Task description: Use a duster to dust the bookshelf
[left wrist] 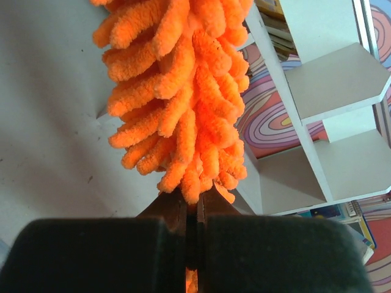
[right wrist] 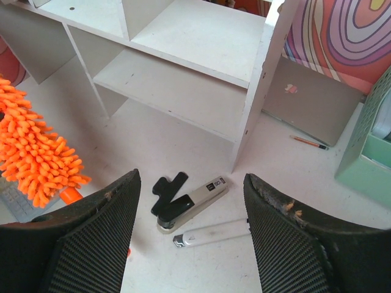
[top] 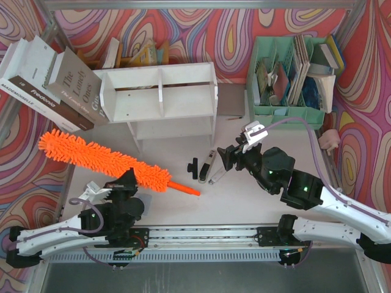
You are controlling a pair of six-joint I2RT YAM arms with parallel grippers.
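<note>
I keep lowering the orange duster (top: 91,156) with my left gripper and next will let it go just above the table, so that it drops flat, because it hangs clear of the bookshelf over open tabletop (top: 82,175).
The fluffy orange duster (top: 98,155) hangs slanted above the left of the table, its thin handle pointing right. My left gripper (top: 129,182) is shut on the duster near the handle end of the fluff. In the left wrist view, orange strands (left wrist: 183,110) spill out ahead of the closed jaws (left wrist: 197,204). The white bookshelf (top: 162,101) lies behind it, and its dividers (left wrist: 330,79) show on the right of that view. My right gripper (top: 227,157) hovers open right of centre, with nothing between its fingers (right wrist: 190,178). The bookshelf (right wrist: 195,36) and the duster (right wrist: 33,162) lie beyond it.
A stapler (right wrist: 189,201) and a white marker (right wrist: 211,233) lie under the right gripper. A mint-green file organiser (top: 287,73) stands back right, with a grey flat slab (right wrist: 311,104) and a pencil (right wrist: 308,142) beside it. Large books (top: 49,82) lean at back left.
</note>
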